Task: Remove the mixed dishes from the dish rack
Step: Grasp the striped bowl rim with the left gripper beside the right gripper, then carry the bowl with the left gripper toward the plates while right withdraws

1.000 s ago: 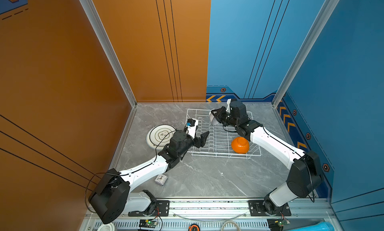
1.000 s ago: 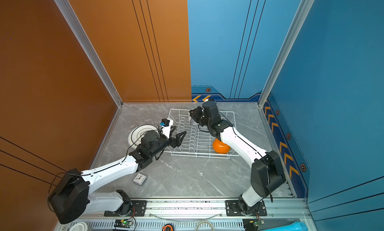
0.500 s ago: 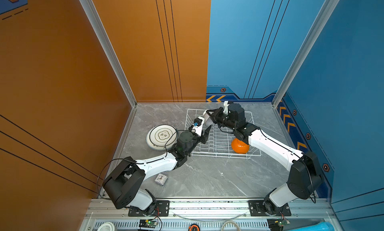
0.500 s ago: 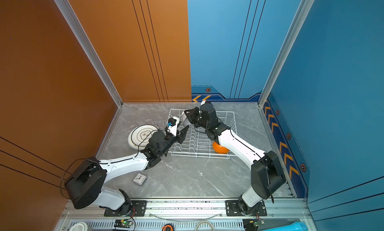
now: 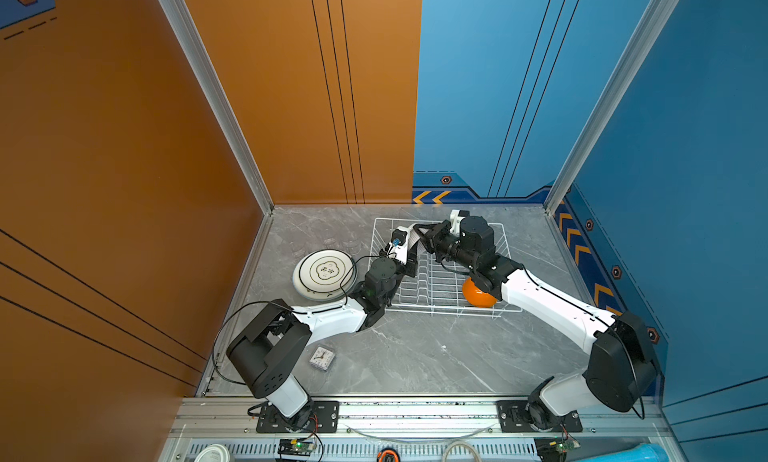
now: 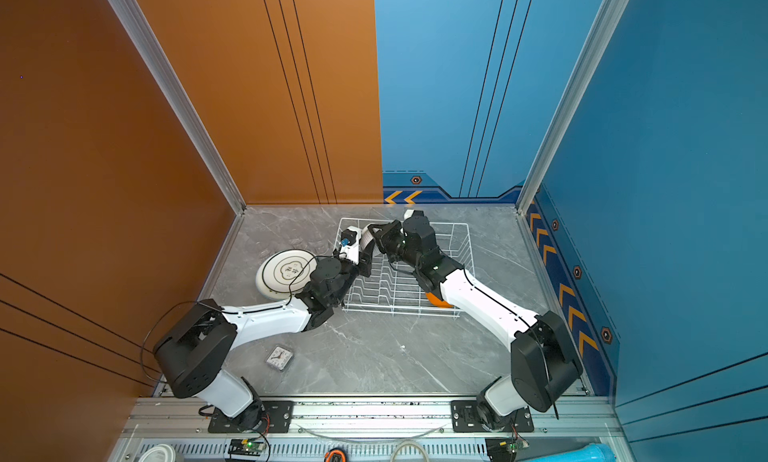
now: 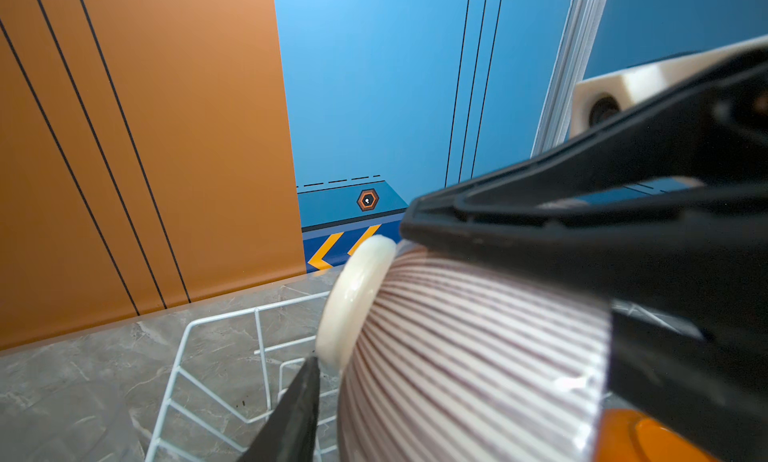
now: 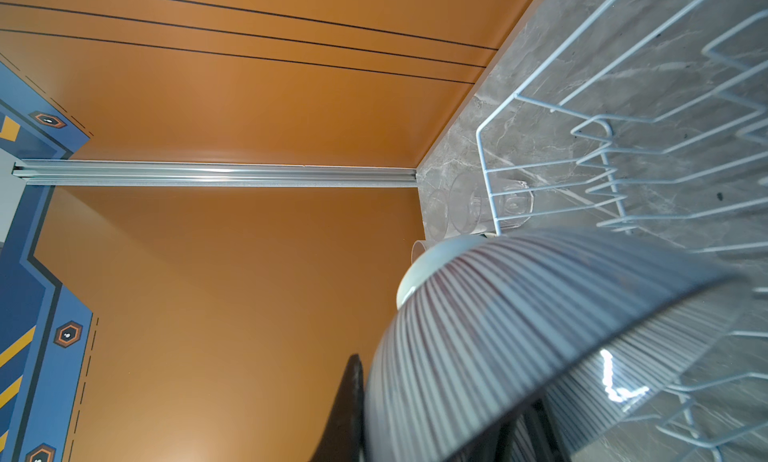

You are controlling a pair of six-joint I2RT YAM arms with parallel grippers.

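The white ribbed bowl (image 5: 413, 237) is in my right gripper, far from the free space (image 6: 244, 297) by the plate, so next my left gripper takes the bowl and moves it there.
The small white ribbed bowl (image 5: 415, 234) (image 6: 368, 233) hangs on its side over the far-left corner of the dish rack (image 5: 457, 312) (image 6: 399, 312). My right gripper (image 5: 424, 233) (image 6: 377, 231) is shut on the bowl's rim, one finger (image 8: 347, 410) outside the bowl (image 8: 519, 322). My left gripper (image 5: 413, 250) (image 6: 368, 250) is right at the bowl (image 7: 478, 347); one finger (image 7: 299, 410) touches its foot ring and the other is hidden. A glossy orange bowl (image 5: 478, 295) (image 6: 436, 300) lies in the rack under my right arm.
A white plate with a patterned rim (image 5: 324, 275) (image 6: 286, 275) lies flat on the grey table, left of the rack. Clear glass tumblers (image 8: 469, 202) stand on the table beyond the rack's corner. A small square clock (image 5: 322, 358) (image 6: 279, 358) lies near the front.
My left gripper has moved from the rack's left edge up to the bowl, and its jaws have narrowed. My right gripper has carried the bowl a little leftward.
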